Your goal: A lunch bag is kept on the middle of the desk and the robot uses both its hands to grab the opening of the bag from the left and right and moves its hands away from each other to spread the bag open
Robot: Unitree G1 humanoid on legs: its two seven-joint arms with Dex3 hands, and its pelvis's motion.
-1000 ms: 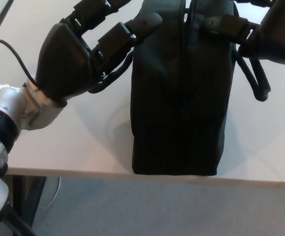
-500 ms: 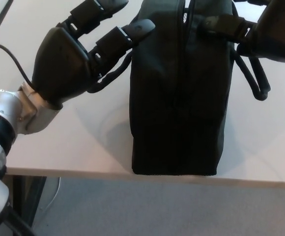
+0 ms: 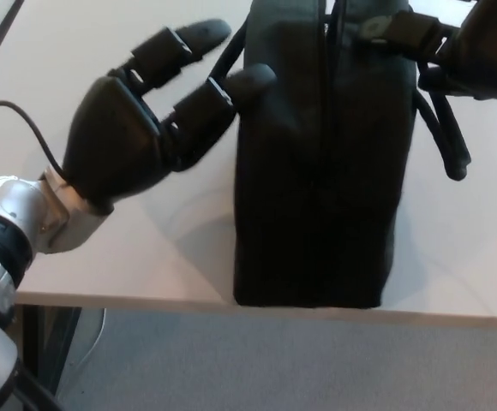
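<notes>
I expect the black lunch bag [image 3: 317,171] to open into a V when I pull its sides apart, because a gap [image 3: 328,8] shows at the top of the zipper seam.
The black lunch bag [image 3: 317,171] stands upright on the white desk [image 3: 146,248], its base close to the front edge. An open zipper seam runs down its top middle. My left hand [image 3: 124,145] is beside the bag's left side, open, its fingers [image 3: 184,43] spread. One fingertip touches the bag's upper left side and nothing is held. My right hand [image 3: 480,51] is at the top right, mostly cut off by the picture edge. Part of it rests on the bag's top right edge.
A black carry strap [image 3: 446,128] hangs in a loop off the bag's right side. Another strap [image 3: 231,43] shows behind my left fingers. The desk's front edge [image 3: 146,300] runs across the picture, with grey floor below. A black cable [image 3: 17,111] curves over my left wrist.
My left hand has moved down a little and its fingers have stayed about as open as before. My right hand has barely moved. The bag's top has shifted a little right.
</notes>
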